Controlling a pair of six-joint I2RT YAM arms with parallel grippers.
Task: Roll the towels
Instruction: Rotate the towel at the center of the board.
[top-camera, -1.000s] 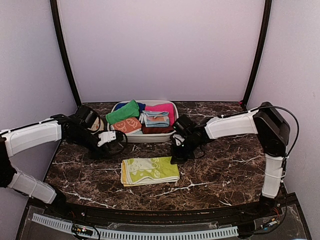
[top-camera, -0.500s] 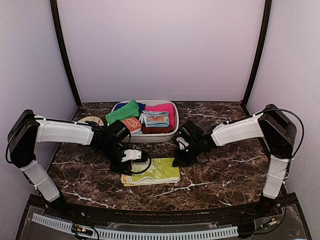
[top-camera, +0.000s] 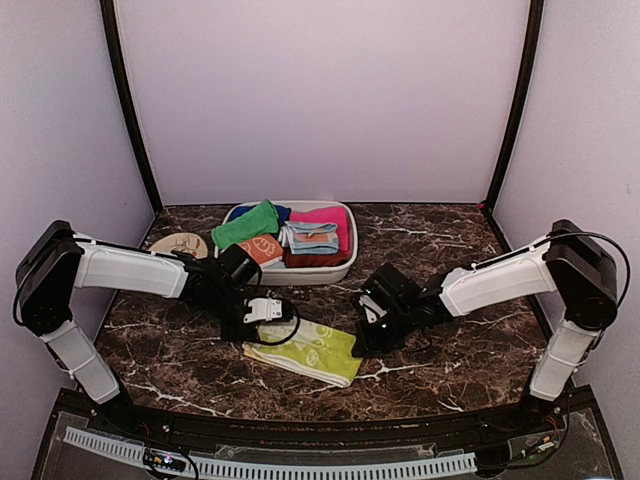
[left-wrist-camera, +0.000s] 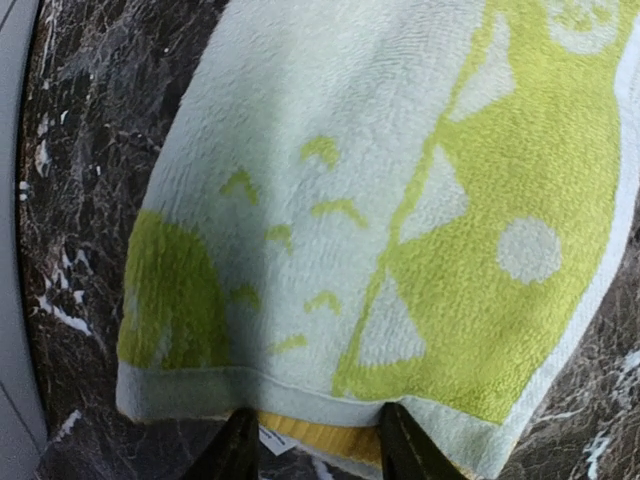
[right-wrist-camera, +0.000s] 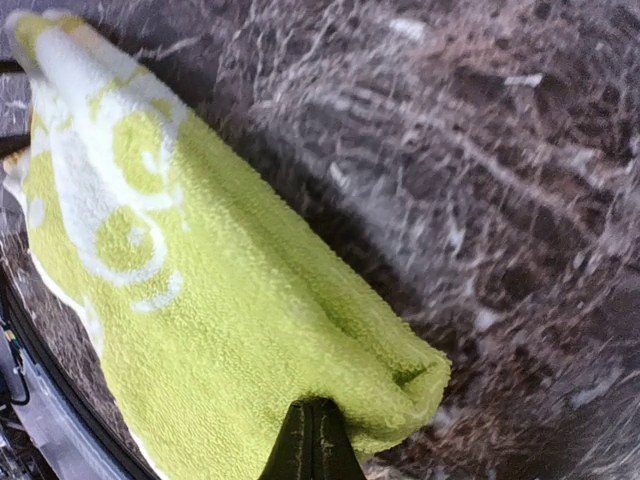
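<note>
The folded towel (top-camera: 318, 352) lies slanted across the space in front of the bin, and its plain green folded end should be pushed toward my base by my right gripper so that the towel is straight before I roll it.
A cream-white towel (top-camera: 305, 350) printed with yellow-green shapes lies folded and slanted on the dark marble table (top-camera: 450, 350). My left gripper (top-camera: 262, 312) is at its left end. In the left wrist view the towel (left-wrist-camera: 380, 200) fills the frame, and the gripper (left-wrist-camera: 318, 440) has its fingers (left-wrist-camera: 238, 450) apart at the hem, a yellow layer between them. My right gripper (top-camera: 362, 345) is at the towel's right end. In the right wrist view it (right-wrist-camera: 312, 405) is shut on the towel's green corner (right-wrist-camera: 400, 375). A plain green towel (top-camera: 245, 224) lies in the bin.
A white bin (top-camera: 345, 262) at the back holds the green towel, an orange patterned cloth (top-camera: 257, 250), a pink cloth (top-camera: 322, 215) and a blue folded one (top-camera: 312, 238). A round tan disc (top-camera: 180, 243) lies at the back left. Dark corner posts flank the table.
My left arm came in from the back left to the towel's left end. My right gripper moved toward the near edge, dragging the towel's right end so it now lies slanted.
</note>
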